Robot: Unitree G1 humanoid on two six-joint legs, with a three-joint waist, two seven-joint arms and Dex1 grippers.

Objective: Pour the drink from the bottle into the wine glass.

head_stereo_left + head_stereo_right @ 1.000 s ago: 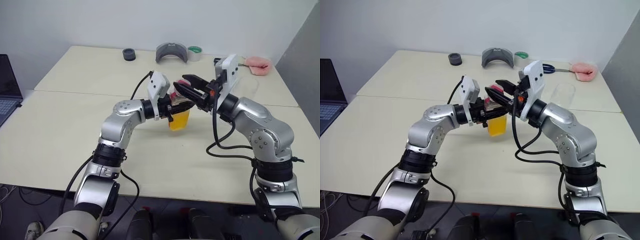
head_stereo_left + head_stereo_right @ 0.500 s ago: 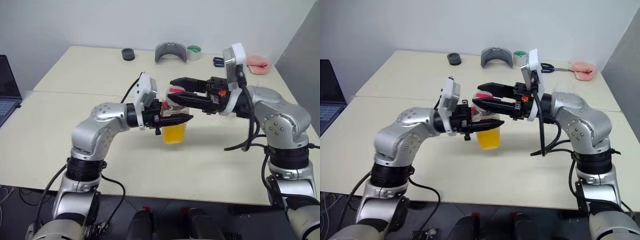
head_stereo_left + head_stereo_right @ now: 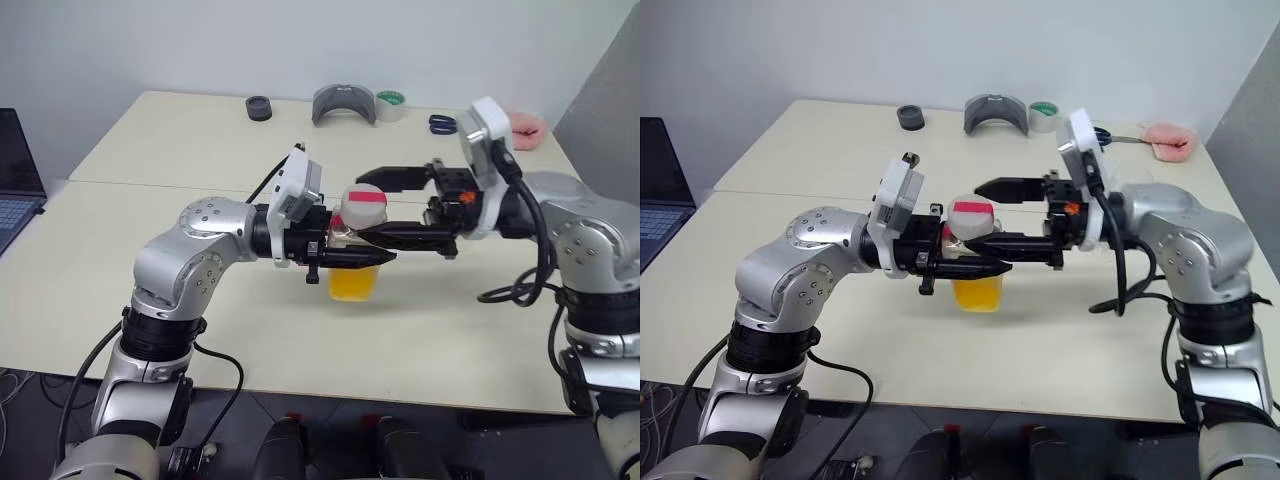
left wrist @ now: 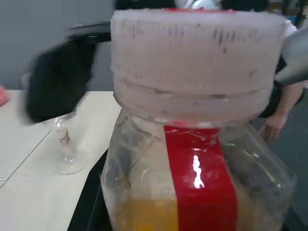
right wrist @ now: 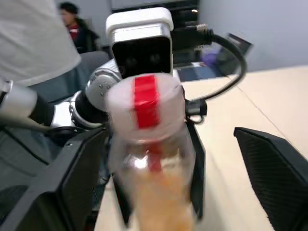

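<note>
The white cap [image 3: 364,204] will come off in one piece and leave the bottle's opening open when the robot lifts it, because the red piece on the cap breaks at the cap's rim [image 5: 148,136].
My left gripper [image 3: 362,260] is shut on the bottle [image 3: 356,262] and holds it upright above the table, just below the neck. The bottle's white-and-red cap [image 3: 364,204] is on. The orange drink [image 3: 355,284] fills its lower part. My right gripper [image 3: 362,206] reaches in level from the right and is open. One finger [image 5: 53,185] and the other [image 5: 275,175] stand wide on either side of the cap, apart from it. The wine glass [image 4: 65,144] stands on the table behind the bottle, its bowl partly hidden by a dark finger.
At the far table edge lie a black round piece [image 3: 258,107], a grey curved object [image 3: 342,103], a tape roll [image 3: 389,102], scissors [image 3: 440,124] and a pink thing [image 3: 528,122]. A laptop [image 3: 14,170] sits at the left. A person [image 5: 72,19] is in the background.
The right gripper's fingers, close about the cap before, have spread wide. Both hands have drawn back toward me with the bottle, and the right wrist has turned.
</note>
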